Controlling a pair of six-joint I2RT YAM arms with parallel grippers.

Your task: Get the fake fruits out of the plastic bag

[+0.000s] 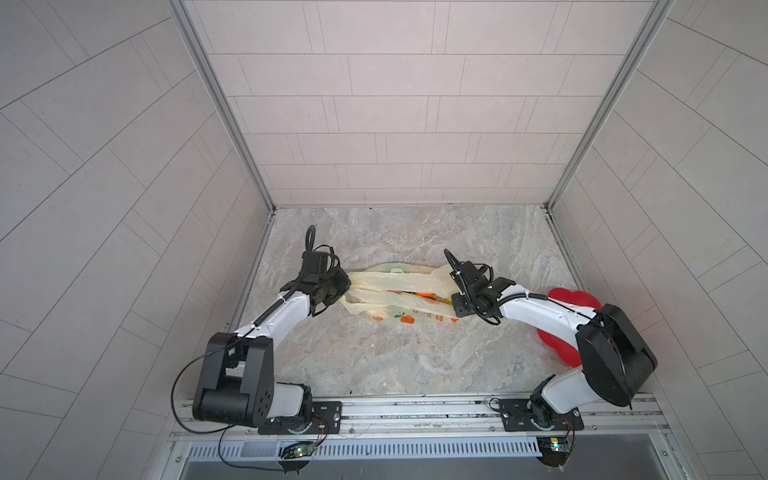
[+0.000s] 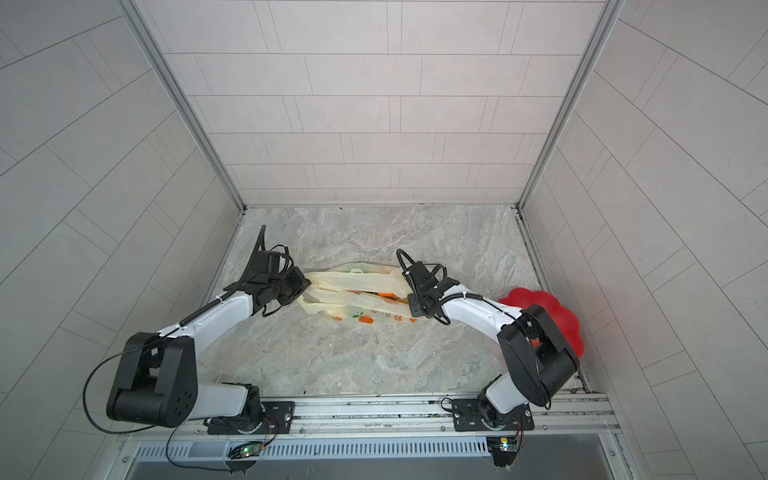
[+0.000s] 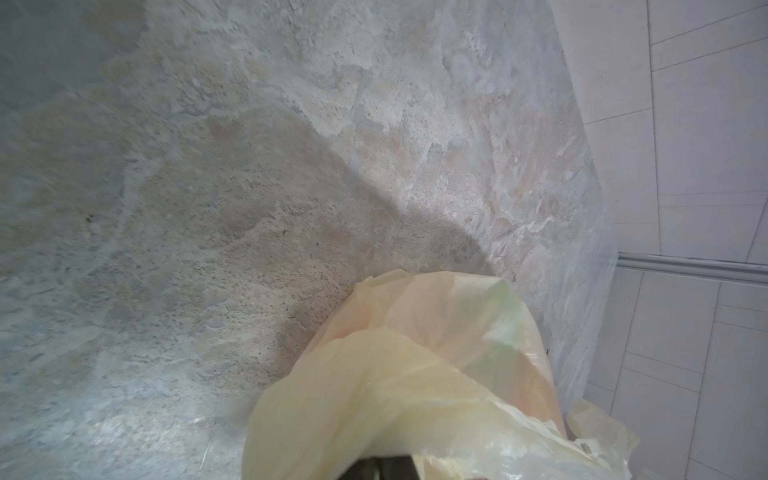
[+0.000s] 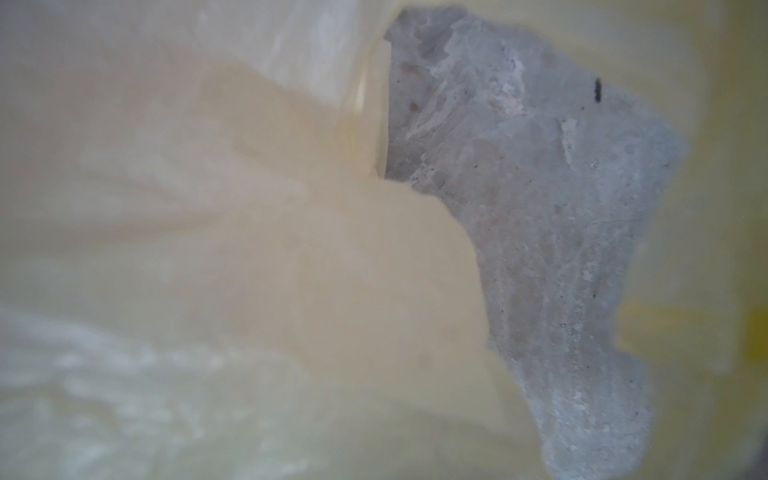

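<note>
I should ease my right gripper outward and toward my left gripper and pull the bag's far rim [image 1: 396, 281] open, because my grippers are stretching the plastic bag's opening into a narrow slit [image 1: 414, 294].
The plastic bag [image 1: 399, 291] [image 2: 353, 291], with fruit inside, is stretched between my grippers mid-table, pale yellow with printed orange slices. Between its layers an orange fake fruit [image 1: 426, 296] [image 2: 384, 296] shows, and a bit of a yellow one. My left gripper [image 1: 345, 289] [image 2: 305, 286] is at the bag's left end, where a handle strip runs taut into it. In the left wrist view the bag film [image 3: 415, 374] rises from dark fingers [image 3: 390, 467] that stand close together. My right gripper [image 1: 453, 307] [image 2: 409, 307] sits at the bag's right end, its jaws hidden. Bag film [image 4: 208, 249] fills the right wrist view.
A red flower-shaped plate [image 1: 575, 301] [image 2: 536, 303] lies at the right edge of the marbled tabletop [image 1: 374, 357], partly under my right arm. Tiled walls close the table in at the back and both sides. A metal rail [image 1: 415, 409] runs along the front.
</note>
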